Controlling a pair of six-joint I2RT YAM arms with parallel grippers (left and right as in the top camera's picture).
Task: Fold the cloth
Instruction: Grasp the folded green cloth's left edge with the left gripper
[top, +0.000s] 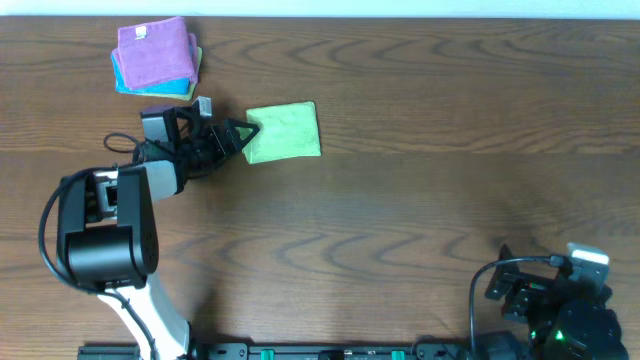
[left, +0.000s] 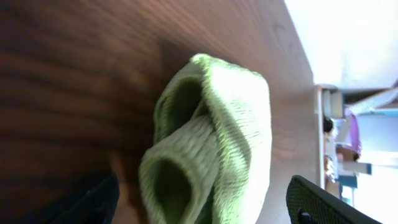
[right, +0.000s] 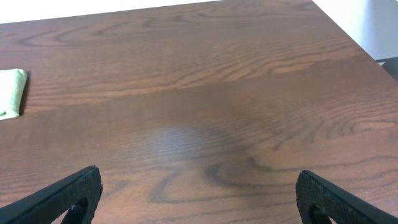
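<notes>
The lime-green cloth's layered edge (left: 202, 146) is between the left gripper's open fingers, so the robot should go on moving in until the fingers close on its layers (top: 254, 147) together.
The lime-green cloth (top: 285, 131) lies folded into a small rectangle on the wooden table, left of the middle at the back. My left gripper (top: 248, 134) is at its left edge. In the left wrist view the cloth's (left: 214, 143) rolled, layered edge sits between the two dark fingers (left: 314, 202), with a gap on each side, so my left gripper (left: 202, 208) is open around it. My right gripper (top: 555, 290) rests at the front right corner, far from the cloth, and is open (right: 199, 202) over bare wood. A corner of the cloth (right: 11, 93) shows at the left edge of the right wrist view.
A stack of folded cloths, purple on top of teal (top: 155, 55), lies at the back left, just behind the left arm. The left arm's base (top: 216, 351) stands at the front left. The table's back edge (top: 400, 18) meets a white wall.
</notes>
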